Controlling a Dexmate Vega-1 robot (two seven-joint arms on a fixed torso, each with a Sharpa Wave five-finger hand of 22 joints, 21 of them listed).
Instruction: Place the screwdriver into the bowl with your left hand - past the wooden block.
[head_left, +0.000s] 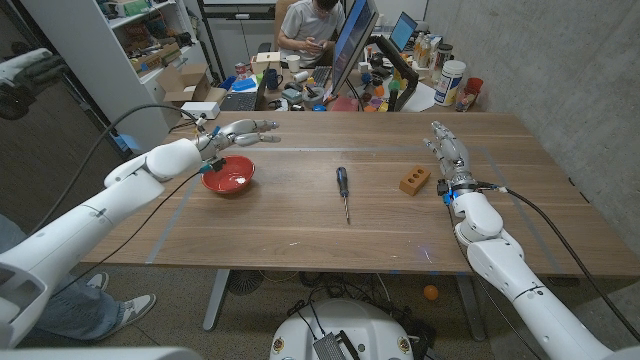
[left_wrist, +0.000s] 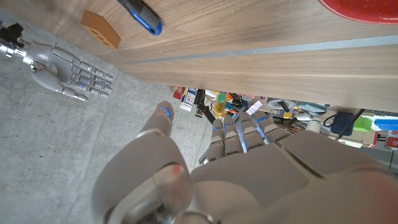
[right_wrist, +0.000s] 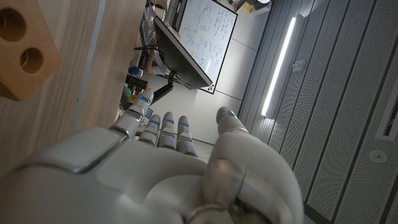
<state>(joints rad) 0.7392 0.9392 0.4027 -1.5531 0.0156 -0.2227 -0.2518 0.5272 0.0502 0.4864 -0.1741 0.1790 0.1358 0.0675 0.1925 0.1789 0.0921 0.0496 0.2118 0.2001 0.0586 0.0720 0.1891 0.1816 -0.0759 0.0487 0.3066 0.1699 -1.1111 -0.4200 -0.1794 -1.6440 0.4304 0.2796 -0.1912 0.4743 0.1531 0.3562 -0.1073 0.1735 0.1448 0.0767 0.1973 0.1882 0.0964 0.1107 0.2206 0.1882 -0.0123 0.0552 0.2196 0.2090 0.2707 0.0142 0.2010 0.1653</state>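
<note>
My gripper will lower the handle of the screwdriver into the bowl. The screwdriver is longer than the red bowl is wide, so its shaft should stick out over the bowl's rim.
The screwdriver, with a dark blue-black handle and a thin shaft, lies on the table middle, handle toward the far edge. Its handle also shows in the left wrist view. The red bowl stands to its left, and its rim shows in the left wrist view. A small wooden block with three holes lies to the right of the screwdriver, also seen in both wrist views. My left hand hovers open just beyond the bowl. My right hand stands open, right of the block.
The wooden table has faint tape lines across it. Beyond its far edge are a monitor, bottles, a white tub and a seated person. A shelf unit stands at the back left.
</note>
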